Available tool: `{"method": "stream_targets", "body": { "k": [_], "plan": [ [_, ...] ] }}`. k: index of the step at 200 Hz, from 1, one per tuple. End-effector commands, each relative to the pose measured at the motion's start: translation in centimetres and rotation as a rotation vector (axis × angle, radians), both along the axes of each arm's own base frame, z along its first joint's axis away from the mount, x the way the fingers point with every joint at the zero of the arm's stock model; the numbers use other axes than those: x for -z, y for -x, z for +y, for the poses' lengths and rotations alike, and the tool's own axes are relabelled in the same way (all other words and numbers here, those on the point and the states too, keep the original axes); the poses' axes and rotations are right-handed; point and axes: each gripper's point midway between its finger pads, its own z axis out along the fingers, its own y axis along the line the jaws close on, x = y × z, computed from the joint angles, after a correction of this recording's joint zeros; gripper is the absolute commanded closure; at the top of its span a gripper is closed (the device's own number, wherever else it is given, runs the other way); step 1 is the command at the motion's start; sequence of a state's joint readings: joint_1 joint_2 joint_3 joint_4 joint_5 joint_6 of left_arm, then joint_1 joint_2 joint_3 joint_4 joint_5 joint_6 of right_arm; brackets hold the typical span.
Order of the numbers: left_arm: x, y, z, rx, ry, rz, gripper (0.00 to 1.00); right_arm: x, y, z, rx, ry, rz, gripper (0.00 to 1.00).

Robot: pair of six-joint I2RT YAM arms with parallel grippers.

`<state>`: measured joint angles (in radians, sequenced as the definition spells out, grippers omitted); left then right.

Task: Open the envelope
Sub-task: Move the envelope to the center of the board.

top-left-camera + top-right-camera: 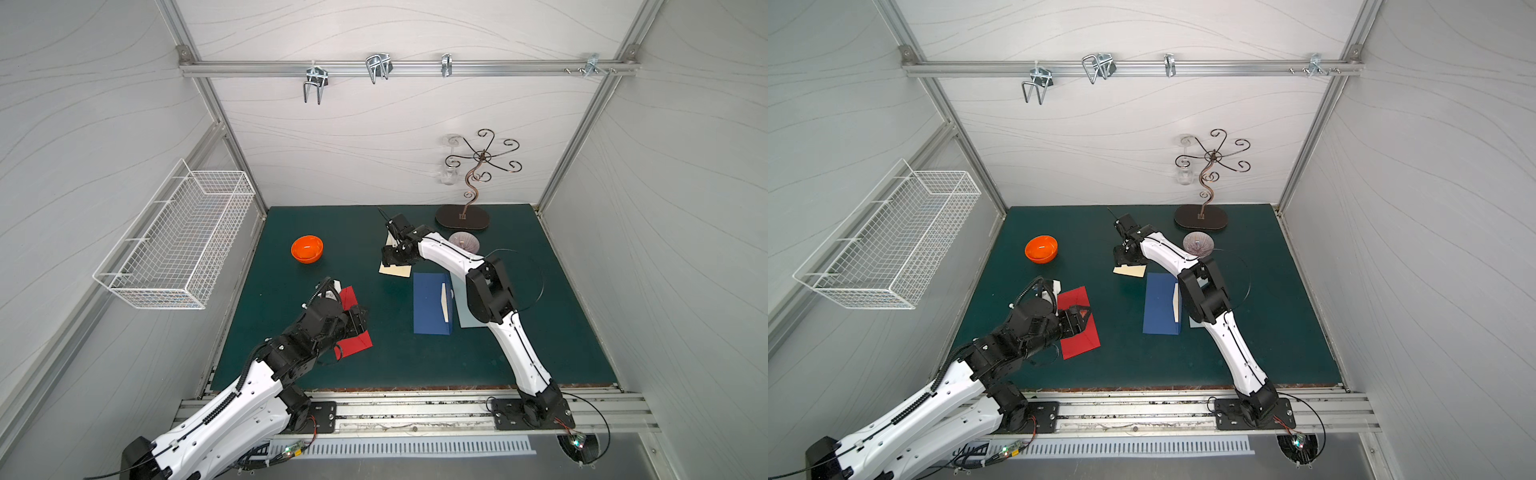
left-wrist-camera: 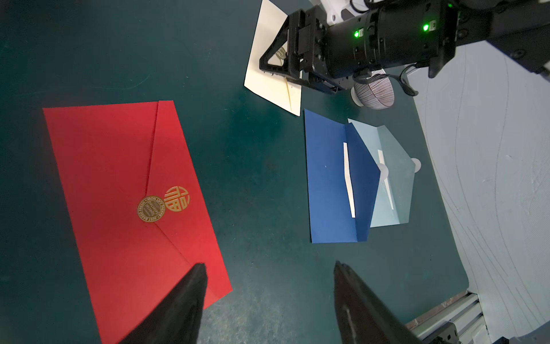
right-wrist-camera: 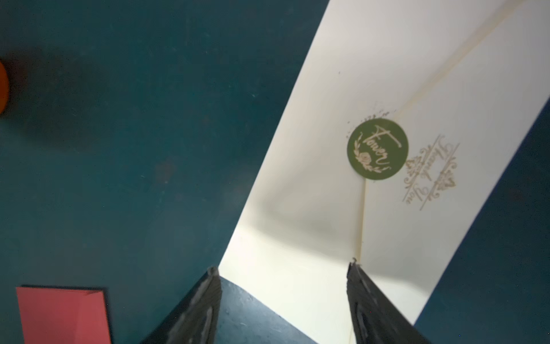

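The cream envelope (image 1: 395,271) is far back, away from my left gripper. I need to slide it closer with both grippers, next to the red envelope, before I open the cream envelope's flap.
A cream envelope (image 1: 395,269) (image 3: 327,149) lies on the green mat, its flap held down by a green round sticker (image 3: 377,149). My right gripper (image 1: 391,258) (image 3: 283,265) hangs open just over its near end; one fingertip is at the envelope's edge, the other over the flap seam. A red envelope (image 1: 1080,334) (image 2: 119,184) lies at the front left, its flap shut under a gold sticker (image 2: 151,209). My left gripper (image 1: 1079,319) (image 2: 269,265) is open above its corner, holding nothing. One finger (image 2: 190,295) overlaps that corner.
A dark blue envelope (image 1: 430,303) and a light blue one (image 2: 393,184) lie side by side with flaps open, under the right arm. An orange bowl (image 1: 306,248), a striped bowl (image 1: 464,242) and a metal stand (image 1: 462,217) sit farther back. A wire basket (image 1: 178,241) hangs on the left wall.
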<state>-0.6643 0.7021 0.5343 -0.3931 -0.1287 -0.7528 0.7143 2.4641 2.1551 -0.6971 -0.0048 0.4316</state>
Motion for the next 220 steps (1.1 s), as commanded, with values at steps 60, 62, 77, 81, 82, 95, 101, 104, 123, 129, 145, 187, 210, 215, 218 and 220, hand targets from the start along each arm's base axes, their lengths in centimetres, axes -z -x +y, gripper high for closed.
{"method": "stream_targets", "body": {
  "k": [60,62,77,81,82,95,101,104,123,129,145,187,210,215,218,220],
  "plan": [
    [-0.8,-1.0,0.3,-0.026,-0.012,-0.049,0.29,5.6,6.8,-1.2,-0.080,0.057,0.207,0.32],
    [-0.8,-1.0,0.3,-0.026,-0.012,-0.050,0.29,5.6,6.9,-1.2,-0.080,0.059,0.209,0.32],
    [-0.7,-1.0,0.3,-0.028,-0.012,-0.047,0.29,6.0,7.9,-1.3,-0.092,0.060,0.230,0.32],
    [-0.8,-1.0,0.3,-0.026,-0.013,-0.047,0.29,6.1,8.3,-1.3,-0.097,0.060,0.237,0.32],
    [-0.8,-1.0,0.3,-0.027,-0.013,-0.047,0.29,6.1,8.4,-1.3,-0.098,0.060,0.239,0.32],
    [-0.8,-1.1,0.2,-0.024,-0.013,-0.046,0.29,6.3,9.2,-1.5,-0.107,0.063,0.251,0.33],
    [-0.8,-1.1,0.2,-0.022,-0.015,-0.046,0.29,6.3,9.5,-1.6,-0.110,0.062,0.256,0.33],
    [-0.8,-1.1,0.2,-0.022,-0.017,-0.045,0.29,6.3,9.7,-1.5,-0.113,0.060,0.258,0.33],
    [-1.0,-1.4,0.2,-0.021,-0.037,-0.049,0.29,6.0,10.3,-1.5,-0.122,0.040,0.257,0.33],
    [-1.2,-1.5,0.1,-0.018,-0.043,-0.053,0.30,5.6,10.4,-1.2,-0.127,0.023,0.248,0.33],
    [-1.7,-2.2,-0.3,0.000,-0.066,-0.063,0.32,4.1,9.8,-0.7,-0.131,-0.007,0.217,0.33],
    [-1.6,-6.2,0.5,-0.045,-0.056,0.036,0.40,-2.7,5.1,-0.6,-0.091,-0.110,0.103,0.36],
    [-1.8,-9.5,0.1,-0.052,0.019,0.051,0.40,-3.8,3.6,-1.5,-0.047,-0.159,0.111,0.34],
    [-1.7,-10.2,-0.1,-0.051,0.028,0.055,0.40,-3.8,3.4,-1.8,-0.033,-0.154,0.109,0.35],
    [-1.7,-10.7,-0.2,-0.050,0.032,0.058,0.40,-3.8,3.2,-2.0,-0.025,-0.150,0.105,0.35],
    [-1.5,-10.9,-0.3,-0.049,0.032,0.065,0.40,-3.8,3.0,-2.1,-0.019,-0.148,0.103,0.35]
  ]
}}
